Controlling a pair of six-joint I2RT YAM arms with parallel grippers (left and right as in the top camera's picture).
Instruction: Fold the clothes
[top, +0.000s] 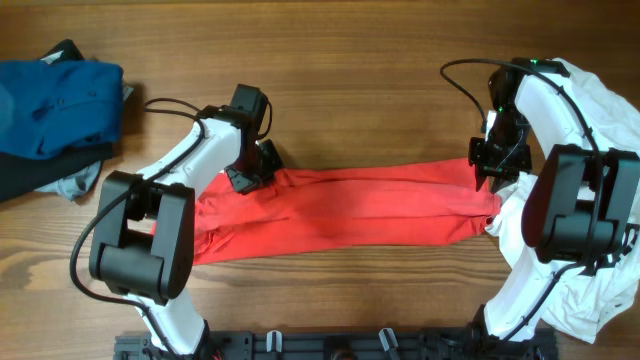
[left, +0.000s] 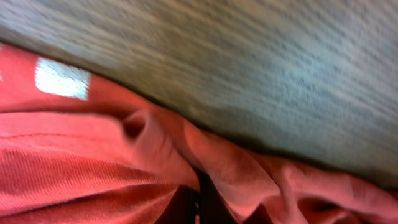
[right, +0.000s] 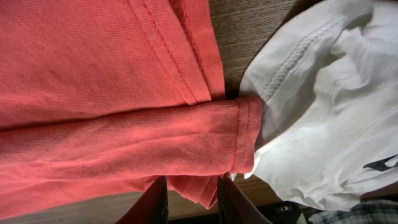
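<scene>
The red T-shirt's hem (right: 251, 134) has the white shirt lying against it, so my left gripper should keep the red T-shirt still while my right gripper pulls the white shirt clear (right: 295, 93).
A red T-shirt (top: 350, 210) lies folded into a long band across the middle of the table. My left gripper (top: 252, 175) sits at the band's upper left edge. In the left wrist view it (left: 198, 208) is shut on bunched red cloth (left: 93, 168), near a white patch (left: 61, 78). My right gripper (top: 490, 172) is at the band's right end. In the right wrist view a folded corner of the red shirt (right: 124, 81) is pinched between its fingers (right: 194, 199). A heap of white shirts (top: 590, 110) lies under the right arm.
A blue garment (top: 55, 105) lies on a dark one (top: 40, 178) at the far left. The white shirts (right: 323, 93) touch the red hem on the right. Bare wood (top: 360, 90) shows behind the band, and a black rail (top: 330, 345) runs along the front edge.
</scene>
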